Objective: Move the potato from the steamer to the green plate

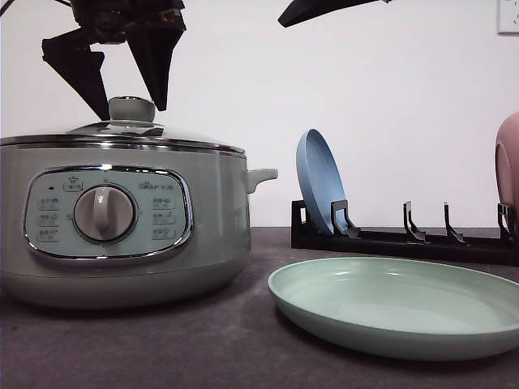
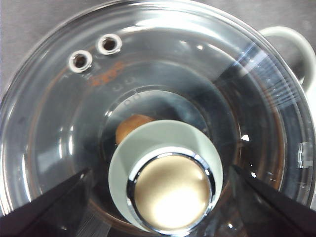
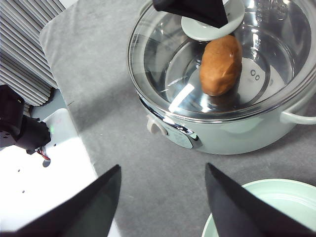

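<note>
The lid (image 1: pixel 174 134) will come off in one piece when I lift its green knob, because the glass lid's smooth rim (image 1: pixel 195 146) only sits on the steamer's edge.
The steamer (image 1: pixel 122 235) stands at the left with its glass lid (image 2: pixel 59 123) on. Through the glass I see the potato (image 3: pixel 220 64), orange-brown, lying inside; a slice of the potato (image 2: pixel 131 126) peeks out beside the lid's green knob (image 2: pixel 168 182). My left gripper (image 1: pixel 131 113) is open, its fingers standing either side of the knob, apart from it. My right gripper (image 3: pixel 163 197) hangs open and empty, high over the mat between the steamer and the green plate (image 1: pixel 397 304). The plate lies bare at the front right.
A black dish rack (image 1: pixel 405 239) stands behind the green plate, holding a blue plate (image 1: pixel 319 182) upright and a pink plate (image 1: pixel 509 162) at the right edge. The steamer's side handle (image 1: pixel 261 176) points toward the rack. The grey mat (image 3: pixel 98 98) ends at a white surface (image 3: pixel 44 187).
</note>
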### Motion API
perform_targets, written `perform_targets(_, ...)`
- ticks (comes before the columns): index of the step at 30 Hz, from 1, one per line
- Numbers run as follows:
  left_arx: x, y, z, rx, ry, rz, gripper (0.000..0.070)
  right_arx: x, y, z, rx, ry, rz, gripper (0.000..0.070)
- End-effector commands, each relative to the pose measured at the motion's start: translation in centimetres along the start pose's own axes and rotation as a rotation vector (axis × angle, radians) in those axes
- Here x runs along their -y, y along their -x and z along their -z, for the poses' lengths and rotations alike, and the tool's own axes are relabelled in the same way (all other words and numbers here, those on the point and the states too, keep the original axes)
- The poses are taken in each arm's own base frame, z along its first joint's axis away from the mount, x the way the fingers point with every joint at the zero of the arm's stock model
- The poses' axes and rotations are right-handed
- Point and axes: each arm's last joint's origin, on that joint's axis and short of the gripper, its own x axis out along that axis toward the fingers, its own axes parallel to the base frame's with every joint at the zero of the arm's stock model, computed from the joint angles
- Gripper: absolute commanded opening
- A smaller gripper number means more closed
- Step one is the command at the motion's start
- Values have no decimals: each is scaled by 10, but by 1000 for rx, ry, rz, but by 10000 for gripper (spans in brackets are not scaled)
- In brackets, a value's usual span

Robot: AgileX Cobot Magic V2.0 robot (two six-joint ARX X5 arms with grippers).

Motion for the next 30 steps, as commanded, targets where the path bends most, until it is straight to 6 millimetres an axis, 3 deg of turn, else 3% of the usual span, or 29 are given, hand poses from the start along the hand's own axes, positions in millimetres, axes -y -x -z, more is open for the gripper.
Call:
perform_targets(1, 2, -2, -7, 14, -16, -1, 554, -2, 0, -5, 12, 19, -5, 336)
perform_targets(12, 4, -9, -7, -21, -19, 2, 531, -2, 0, -5, 12, 23, -4, 336)
perform_targets(16, 5, -9, -7, -22, -22, 4, 407, -2, 0, -5, 12, 25, 2, 336)
perform_targets(21, 5, -9, -7, -22, -19, 4, 361, -2, 0, -5, 12, 25, 2, 336)
perform_targets(30, 5, -9, -4, -55, -19, 5, 40, -2, 0, -5, 12, 25, 2, 336)
